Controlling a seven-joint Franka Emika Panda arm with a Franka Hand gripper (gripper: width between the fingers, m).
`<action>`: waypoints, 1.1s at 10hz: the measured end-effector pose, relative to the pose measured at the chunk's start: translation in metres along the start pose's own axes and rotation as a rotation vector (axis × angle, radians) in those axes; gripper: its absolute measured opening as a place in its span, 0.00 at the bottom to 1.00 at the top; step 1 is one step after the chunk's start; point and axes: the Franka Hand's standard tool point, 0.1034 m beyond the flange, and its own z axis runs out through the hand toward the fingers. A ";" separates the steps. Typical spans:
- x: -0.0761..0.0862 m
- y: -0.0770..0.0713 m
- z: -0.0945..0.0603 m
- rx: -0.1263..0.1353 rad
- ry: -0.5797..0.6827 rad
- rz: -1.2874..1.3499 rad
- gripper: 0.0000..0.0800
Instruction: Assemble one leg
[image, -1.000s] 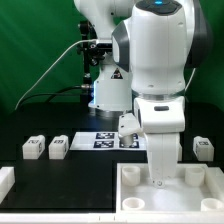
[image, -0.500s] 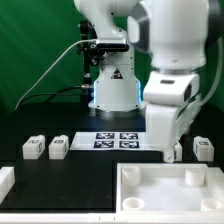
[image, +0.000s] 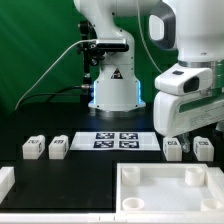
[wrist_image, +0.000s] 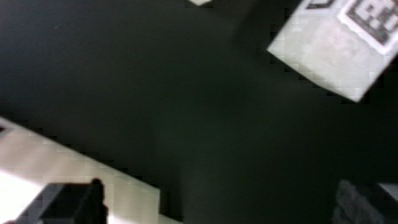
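Observation:
I should expect a narrow peg to be hidden at the end of the leg I lift (image: 203, 149), because round sockets (image: 195, 176) show at the corners of the white tray.
Four small white legs with tags stand on the black table: two at the exterior view's left (image: 33, 148) (image: 59, 148) and two at its right (image: 172, 148) (image: 203, 148). My gripper (image: 188, 138) hangs just above and between the two right legs, touching neither as far as I can tell. In the wrist view the gripper (wrist_image: 217, 202) is open, with dark fingertips (wrist_image: 71, 203) far apart and only black table between them. The large white tray (image: 130, 180) lies at the front.
The marker board (image: 118, 140) lies mid-table in front of the arm's base. Another white part (image: 5, 180) shows at the front left edge. The blurred wrist view shows a white tagged surface (wrist_image: 329, 50) and a pale edge (wrist_image: 36, 165).
The arm has swung from over the tray toward the exterior view's right and back. The gripper now hangs over the two right legs. No part has moved.

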 end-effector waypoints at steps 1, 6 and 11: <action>-0.003 -0.017 0.004 0.025 -0.022 0.249 0.81; -0.021 -0.022 0.014 0.036 -0.171 0.308 0.81; -0.036 -0.034 0.014 0.084 -0.728 0.316 0.81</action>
